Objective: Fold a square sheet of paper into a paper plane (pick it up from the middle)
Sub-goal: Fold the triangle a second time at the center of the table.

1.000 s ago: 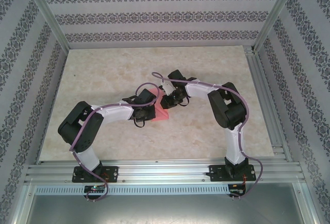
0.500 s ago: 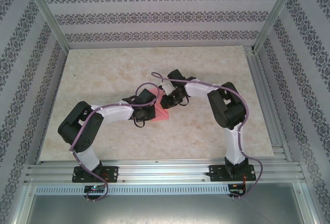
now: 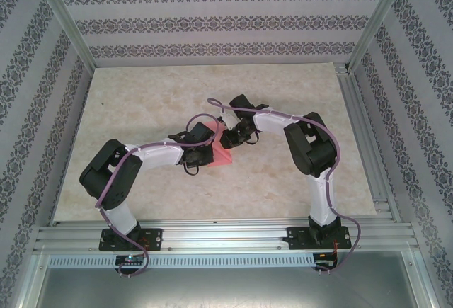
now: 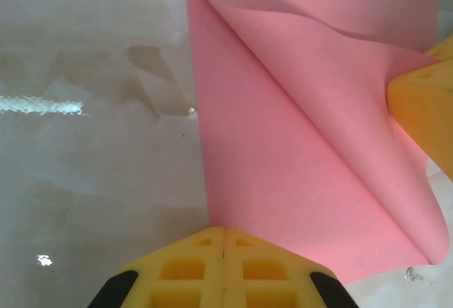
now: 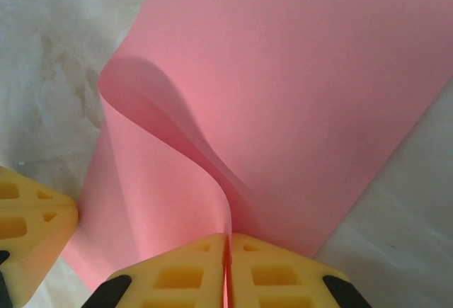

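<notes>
The paper's fold beside my right gripper is curling up, away from the fingers of my left gripper, so next my left gripper moves across and presses the fold's near end.
The square sheet of paper is pink-red and lies mid-table between the two arms. One part of it lifts off the table and curls over. My right gripper is shut on the raised edge, and the pink sheet runs in between its yellow fingers. My left gripper is shut with nothing between its fingers. Its tip rests at the sheet's near corner. Each wrist view catches the other gripper's yellow finger: the right finger and the left finger. The paper plane is out of view.
The beige marbled tabletop surrounds the sheet. Patterned walls and an aluminium frame enclose the table. The two arm bases sit on the rail at the near edge.
The right arm's elbow has crept slightly left. The left arm and the sheet look unchanged.
</notes>
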Controlling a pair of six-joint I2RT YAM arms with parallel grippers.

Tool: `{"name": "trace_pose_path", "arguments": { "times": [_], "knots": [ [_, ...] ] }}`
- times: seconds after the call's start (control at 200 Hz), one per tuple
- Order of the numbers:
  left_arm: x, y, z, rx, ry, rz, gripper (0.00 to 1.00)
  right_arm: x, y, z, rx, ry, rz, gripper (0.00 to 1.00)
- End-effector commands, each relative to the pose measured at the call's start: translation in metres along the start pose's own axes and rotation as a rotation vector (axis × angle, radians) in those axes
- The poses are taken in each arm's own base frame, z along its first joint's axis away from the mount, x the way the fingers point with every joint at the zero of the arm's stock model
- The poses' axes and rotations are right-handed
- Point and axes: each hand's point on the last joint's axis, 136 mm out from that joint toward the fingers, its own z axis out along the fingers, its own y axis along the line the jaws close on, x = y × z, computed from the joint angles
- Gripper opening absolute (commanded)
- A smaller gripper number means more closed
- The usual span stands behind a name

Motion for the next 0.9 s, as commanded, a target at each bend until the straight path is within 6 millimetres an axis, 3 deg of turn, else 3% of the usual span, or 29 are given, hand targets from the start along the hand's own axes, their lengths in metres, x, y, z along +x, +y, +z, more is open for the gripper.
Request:
{"name": "trace_pose_path", "arguments": {
  "times": [0.0, 0.27, 0.455, 0.789, 0.894],
  "knots": [
    [0.002, -0.003, -0.001, -0.020, 0.010, 0.030, 0.03, 0.002, -0.005, 0.009, 0.012, 0.022, -0.017, 0.10],
    [-0.018, -0.032, -0.029, 0.089, -0.056, 0.022, 0.12, 0.005, -0.008, 0.011, 0.026, 0.035, -0.016, 0.10],
    [-0.032, -0.052, -0.048, 0.193, -0.118, -0.020, 0.11, 0.005, -0.008, 0.011, 0.027, 0.035, -0.016, 0.10],
    [-0.034, -0.068, -0.018, 0.336, -0.093, -0.179, 0.00, 0.005, -0.008, 0.011, 0.028, 0.038, -0.014, 0.10],
    [-0.033, -0.063, -0.009, 0.320, -0.084, -0.211, 0.00, 0.005, -0.008, 0.011, 0.027, 0.038, -0.015, 0.10]
  ]
}}
